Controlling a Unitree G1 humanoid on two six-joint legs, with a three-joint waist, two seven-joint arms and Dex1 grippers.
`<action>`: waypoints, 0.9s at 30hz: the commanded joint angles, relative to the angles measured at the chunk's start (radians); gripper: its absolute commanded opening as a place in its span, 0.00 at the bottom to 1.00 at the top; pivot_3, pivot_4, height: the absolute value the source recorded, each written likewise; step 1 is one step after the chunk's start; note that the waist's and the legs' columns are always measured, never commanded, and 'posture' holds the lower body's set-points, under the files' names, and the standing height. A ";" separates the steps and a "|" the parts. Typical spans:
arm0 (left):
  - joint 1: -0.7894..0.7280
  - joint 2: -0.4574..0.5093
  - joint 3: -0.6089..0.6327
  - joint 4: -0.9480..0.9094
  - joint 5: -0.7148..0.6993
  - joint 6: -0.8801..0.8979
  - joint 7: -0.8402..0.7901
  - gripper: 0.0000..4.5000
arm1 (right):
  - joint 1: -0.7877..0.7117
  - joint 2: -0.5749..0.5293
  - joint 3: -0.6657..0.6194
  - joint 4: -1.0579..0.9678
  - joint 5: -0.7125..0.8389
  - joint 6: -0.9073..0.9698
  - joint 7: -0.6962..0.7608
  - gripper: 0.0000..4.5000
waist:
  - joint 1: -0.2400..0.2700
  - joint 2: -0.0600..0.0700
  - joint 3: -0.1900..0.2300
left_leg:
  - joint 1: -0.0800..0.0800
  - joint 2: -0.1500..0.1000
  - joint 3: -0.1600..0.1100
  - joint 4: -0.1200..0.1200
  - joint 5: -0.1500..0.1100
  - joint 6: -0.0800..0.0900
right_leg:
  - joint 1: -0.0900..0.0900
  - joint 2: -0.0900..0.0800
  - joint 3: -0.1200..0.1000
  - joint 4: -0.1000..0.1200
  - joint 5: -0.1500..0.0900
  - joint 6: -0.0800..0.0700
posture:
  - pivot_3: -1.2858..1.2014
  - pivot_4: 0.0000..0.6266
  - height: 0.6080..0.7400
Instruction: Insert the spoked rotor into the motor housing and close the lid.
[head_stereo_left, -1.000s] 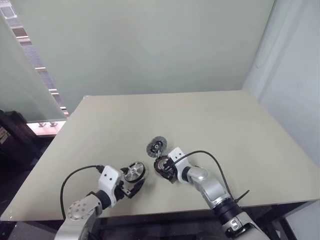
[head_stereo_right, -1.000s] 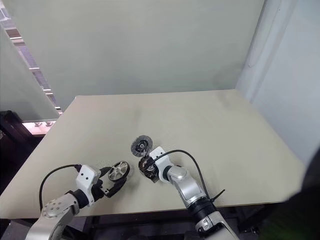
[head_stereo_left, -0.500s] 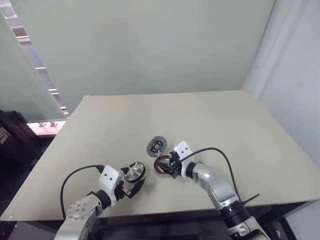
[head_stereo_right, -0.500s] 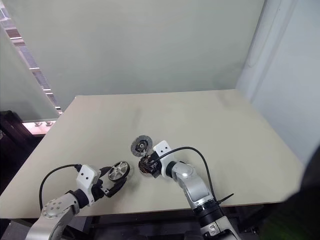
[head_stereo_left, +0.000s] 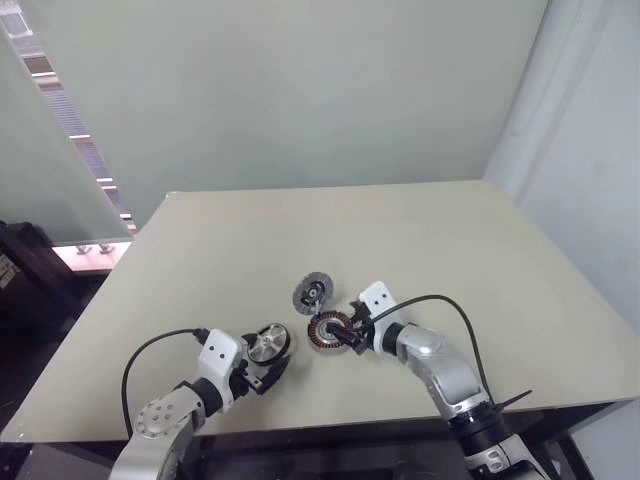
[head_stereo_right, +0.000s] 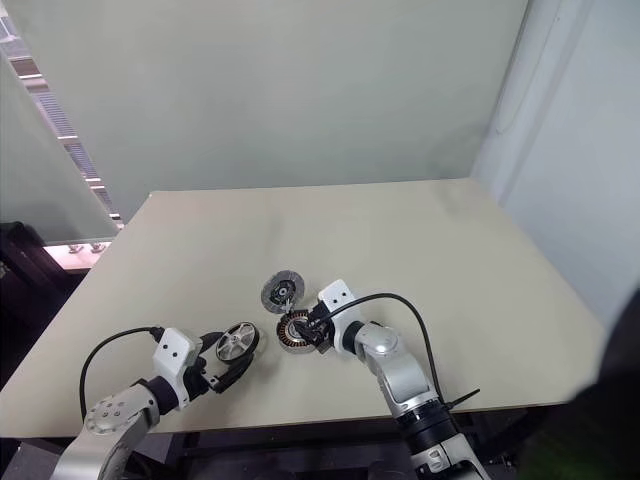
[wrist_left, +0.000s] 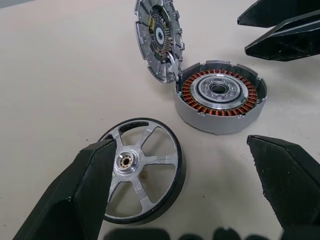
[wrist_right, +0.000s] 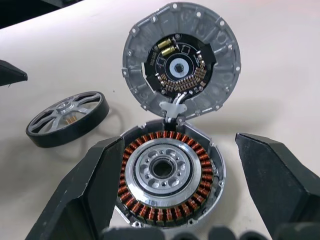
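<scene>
My gripper will close the lid (head_stereo_left: 313, 293), and the lid will fold over with its plain back up, because white wires (wrist_right: 173, 106) join it to the motor housing.
The spoked rotor (head_stereo_left: 268, 342), a black-rimmed wheel with silver spokes, rests tilted on the table near the front. My left gripper (wrist_left: 180, 145) stands open just in front of it, one finger (wrist_left: 85, 195) overlapping its rim. To the right lies the motor housing (head_stereo_left: 328, 332), a grey cup with copper windings (wrist_right: 167, 172). Its lid (head_stereo_left: 313, 292), a grey-rimmed disc with a dark centre, stands tilted open at the housing's far edge. My right gripper (head_stereo_left: 350, 335) is open, its fingers on either side of the housing's near side, apart from it.
The beige table (head_stereo_left: 450, 250) stretches wide behind and to the right of the parts. A wall rises beyond its far edge. My left arm's black cable (head_stereo_left: 150, 350) loops above the front left edge.
My right arm has swung to the right and risen a little, its gripper still pointing at the housing. The left gripper and the rotor have stayed put.
</scene>
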 joint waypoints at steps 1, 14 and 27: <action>-0.017 -0.006 0.005 -0.011 -0.002 -0.020 0.005 1.00 | -0.032 0.022 0.013 0.021 -0.024 -0.050 -0.031 0.73 | 0.000 0.000 0.000 | 0.000 0.000 0.000 0.000 0.000 0.000 | 0.000 0.000 0.000 0.000 0.000 0.000 | 0.52 0.00 1.00; 0.004 -0.011 0.018 -0.034 -0.002 -0.018 0.018 1.00 | -0.123 0.076 0.090 0.363 -0.138 -0.174 -0.071 0.01 | 0.000 0.000 0.000 | 0.000 0.000 0.000 0.000 0.000 0.000 | -0.001 0.000 0.000 0.000 0.000 0.000 | 0.52 0.00 1.00; 0.082 -0.104 0.088 -0.128 -0.196 0.186 0.093 1.00 | -0.050 0.061 -0.009 0.084 0.000 -0.143 0.013 0.01 | 0.000 0.000 0.000 | 0.000 0.000 0.000 0.000 0.000 0.000 | 0.000 0.000 0.001 0.001 0.000 0.000 | 0.52 0.00 1.00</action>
